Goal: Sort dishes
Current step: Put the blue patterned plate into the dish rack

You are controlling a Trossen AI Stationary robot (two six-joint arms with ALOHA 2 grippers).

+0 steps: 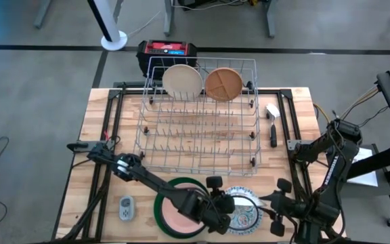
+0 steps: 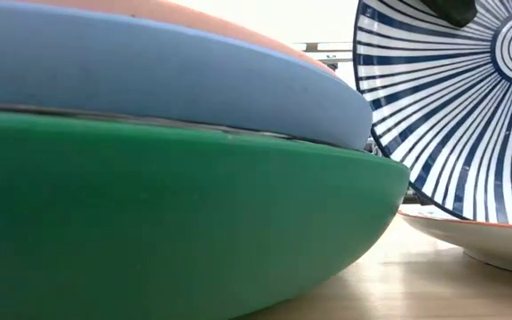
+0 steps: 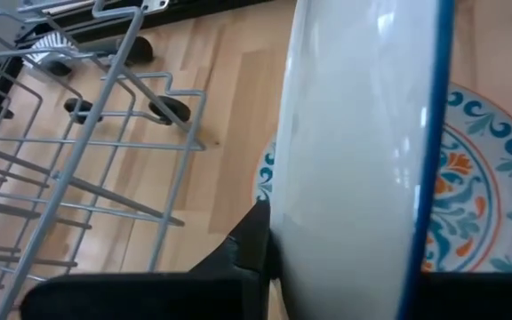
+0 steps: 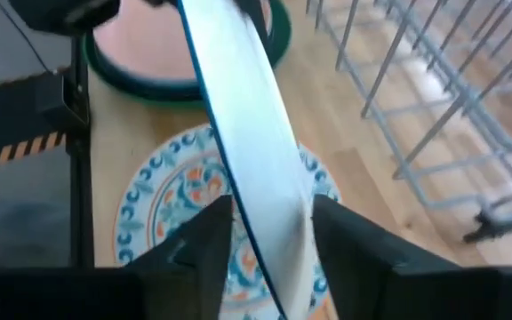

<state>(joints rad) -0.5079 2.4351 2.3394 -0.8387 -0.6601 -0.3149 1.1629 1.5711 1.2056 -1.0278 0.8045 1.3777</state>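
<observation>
The bowl slants (image 4: 261, 187) across the fingers of my right gripper, so I should turn my right gripper square to the striped bowl's rim (image 4: 279, 253) and close it before my left gripper opens.
A blue-white striped bowl (image 2: 452, 107), white underneath, stands on edge over a patterned plate (image 1: 246, 215) at the table's near middle. My left gripper (image 1: 223, 203), reaching in from the left, is shut on it. My right gripper (image 4: 269, 231) (image 1: 276, 211) is open, with one finger on each side of the bowl's rim. Left of the bowl is a stack with a green plate (image 2: 176, 222) at the bottom, a blue one (image 2: 149, 71) on it and a pink one (image 1: 181, 217) on top. A cream plate (image 1: 182, 80) and a tan plate (image 1: 223, 83) stand in the wire rack (image 1: 198, 129). My left gripper pinches the striped bowl at its rim. One finger (image 3: 252, 244) lies on the white underside (image 3: 327, 204); the bowl hides the other. The fingers slant down from the table's left. The bowl stands upright on edge; I cannot tell whether its lower rim (image 2: 416, 197) rests on the patterned plate. My right gripper's fingers (image 4: 204, 240) flank the bowl's rim (image 4: 238, 213); whether they touch it I cannot tell.
The rack fills the table's middle and far part, its near rows free of dishes. A small grey gadget (image 1: 126, 208) lies near the left front edge. A black-handled tool (image 1: 273, 132) lies right of the rack. A black and red box (image 1: 168, 51) sits behind the rack.
</observation>
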